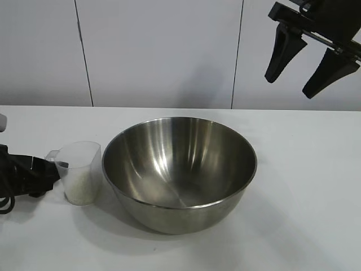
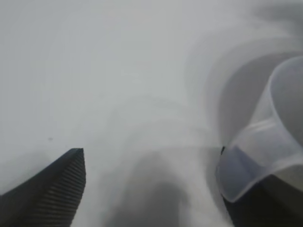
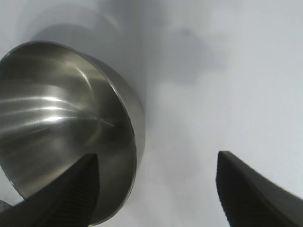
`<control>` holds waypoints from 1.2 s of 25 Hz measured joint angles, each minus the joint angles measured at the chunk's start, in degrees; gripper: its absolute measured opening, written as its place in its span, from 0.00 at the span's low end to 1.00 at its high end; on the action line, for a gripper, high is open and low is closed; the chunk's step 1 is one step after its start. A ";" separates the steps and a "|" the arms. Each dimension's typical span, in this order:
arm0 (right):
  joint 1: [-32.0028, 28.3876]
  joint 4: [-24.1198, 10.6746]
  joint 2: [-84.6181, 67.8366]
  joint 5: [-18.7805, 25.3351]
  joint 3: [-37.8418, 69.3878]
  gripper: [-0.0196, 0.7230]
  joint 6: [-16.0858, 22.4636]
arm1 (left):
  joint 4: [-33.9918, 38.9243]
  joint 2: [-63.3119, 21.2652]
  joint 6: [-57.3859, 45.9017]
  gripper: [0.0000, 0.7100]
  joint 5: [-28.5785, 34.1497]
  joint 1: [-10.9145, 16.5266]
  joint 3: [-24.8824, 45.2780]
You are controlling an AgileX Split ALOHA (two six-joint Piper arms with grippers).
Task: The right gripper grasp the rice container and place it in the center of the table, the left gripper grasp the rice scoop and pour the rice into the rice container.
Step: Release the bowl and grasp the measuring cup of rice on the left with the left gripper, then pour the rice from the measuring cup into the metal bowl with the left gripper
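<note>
White rice [image 1: 80, 187] is only in the rice scoop's bottom [image 1: 80, 195]. The rice will form a shallow patch in the rice container when I pour it.
The rice container [image 1: 179, 172], a shiny steel bowl, stands empty on the white table [image 1: 304, 186]; it also shows in the right wrist view [image 3: 61, 123]. The rice scoop [image 1: 79, 172], a translucent cup with white rice [image 1: 79, 185] in its bottom, stands just left of the bowl. My left gripper [image 1: 48, 172] lies low at the left edge, open, at the scoop's tab handle. In the left wrist view [image 2: 150, 151] the tab [image 2: 251, 161] lies against one finger, the other finger far off. My right gripper [image 1: 290, 87] hangs open and empty, high at the back right, also in its wrist view [image 3: 157, 155].
A pale panelled wall [image 1: 163, 51] stands behind the table. Black cable [image 1: 7, 197] of the left arm lies on the table at the left edge.
</note>
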 joint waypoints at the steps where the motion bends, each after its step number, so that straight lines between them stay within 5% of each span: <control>1: 0.00 0.00 0.00 0.00 0.00 0.68 0.00 | 0.48 0.00 -0.12 0.72 0.00 0.00 -0.29; 3: 0.00 0.00 0.00 0.00 0.00 0.68 0.00 | 1.42 0.00 -0.22 0.61 0.00 0.00 -0.57; 7: 0.00 0.00 0.00 -0.24 0.00 0.68 0.00 | 4.08 0.00 -0.22 0.15 0.00 0.00 -0.64; 9: 0.00 0.02 0.00 -0.26 0.00 0.68 0.00 | 5.01 -0.24 -0.30 0.07 0.00 0.00 -0.64; 18: 0.00 0.02 0.00 -0.49 0.00 0.68 0.00 | 6.42 -11.49 -7.98 0.01 1.26 0.00 -0.58; 24: 0.00 0.02 0.00 -0.55 0.00 0.68 0.00 | 12.91 -23.98 -13.65 0.01 13.51 -0.89 -1.02; 30: 0.00 0.02 0.00 -0.59 0.00 0.68 0.00 | 15.10 -28.31 -14.92 0.01 24.33 -12.57 -6.18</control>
